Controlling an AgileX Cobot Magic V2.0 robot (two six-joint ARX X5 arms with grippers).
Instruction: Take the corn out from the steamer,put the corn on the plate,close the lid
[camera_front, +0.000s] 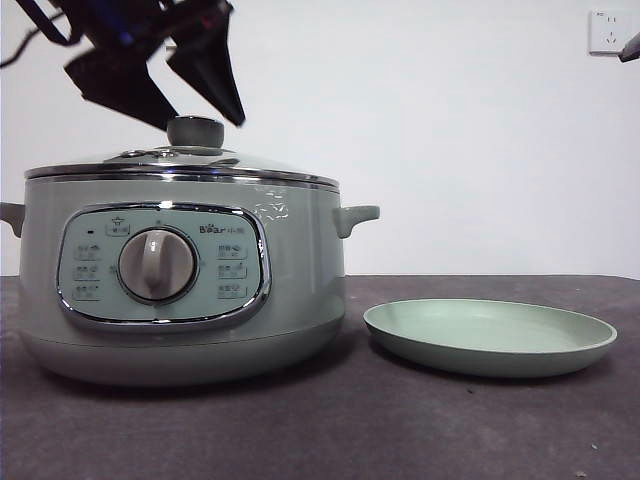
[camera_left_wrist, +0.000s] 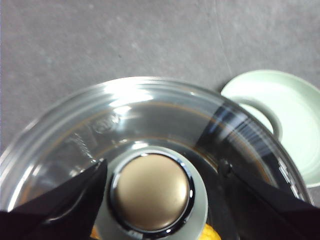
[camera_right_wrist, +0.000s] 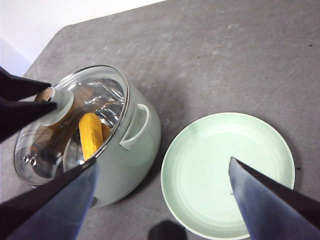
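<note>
The glass lid (camera_front: 245, 161) will come off in one piece and leave the steamer standing when I lift the lid's knob, because the smooth round rim (camera_front: 180, 172) just rests on the steamer.
The steamer (camera_front: 300, 260) stands at the left with the glass lid (camera_front: 180, 160) on it. My left gripper (camera_front: 204, 120) is open just above the lid's knob (camera_front: 195, 132). In the left wrist view the jaws stand either side of the knob (camera_left_wrist: 152, 192), apart from it. The corn (camera_right_wrist: 90, 134) lies inside the steamer and shows through the lid (camera_right_wrist: 95, 95). The plate (camera_front: 490, 335) is bare, to the right of the steamer. My right gripper (camera_right_wrist: 161, 161) is open and empty, high above the plate (camera_right_wrist: 225, 170).
The dark grey table (camera_front: 400, 430) runs across the front. A wall socket (camera_front: 608, 30) sits at the top right, by the black tip of the waiting right arm (camera_front: 630, 47). The steamer's side handle (camera_front: 355, 215) points toward the plate.
</note>
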